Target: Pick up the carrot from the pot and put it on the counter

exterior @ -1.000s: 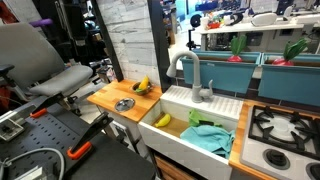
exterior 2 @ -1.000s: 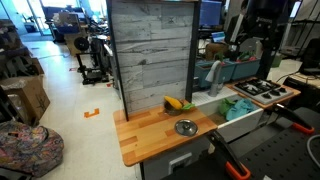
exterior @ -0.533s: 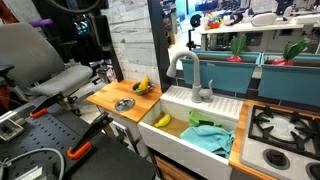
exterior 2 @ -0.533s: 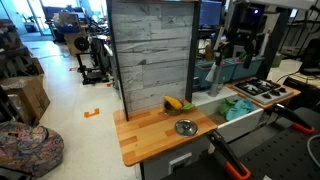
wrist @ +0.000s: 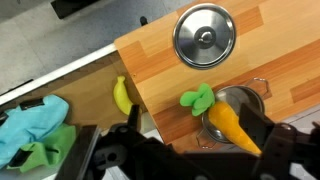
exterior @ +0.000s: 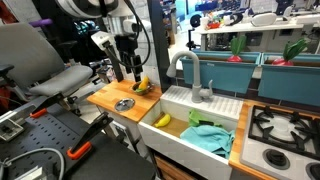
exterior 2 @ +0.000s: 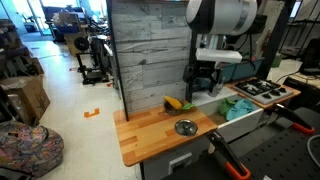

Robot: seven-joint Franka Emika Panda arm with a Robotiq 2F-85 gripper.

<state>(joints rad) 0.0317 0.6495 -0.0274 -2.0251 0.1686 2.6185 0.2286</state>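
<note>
The robot's gripper keeps going down until its fingers are on either side of the leaves (wrist: 197, 98) and then close, because the carrot's green leafy end sticks out over the pot's rim (wrist: 206, 122).
The carrot (wrist: 230, 124), orange with a bright green leafy end, lies in the small silver pot (wrist: 252, 96) at the back of the wooden counter (wrist: 275, 50). In both exterior views it shows as a yellow-orange piece with a bright green end (exterior: 141, 86) (exterior 2: 175, 103). My gripper (wrist: 195, 135) is open and empty. It hangs just above the pot, with one finger to each side of the carrot. In the exterior views the gripper (exterior: 133, 72) (exterior 2: 197, 86) is close above the carrot, not touching it.
A flat silver disc with a dark knob (wrist: 205, 37) (exterior: 124, 104) (exterior 2: 185, 127) lies on the counter beside the pot. A yellow banana piece (wrist: 122, 95) and teal and green cloths (wrist: 35, 135) lie in the white sink (exterior: 190, 135). A faucet (exterior: 190, 75) stands behind it.
The arm has come down over the pot at the back of the counter. The carrot, pot and disc have not moved.
</note>
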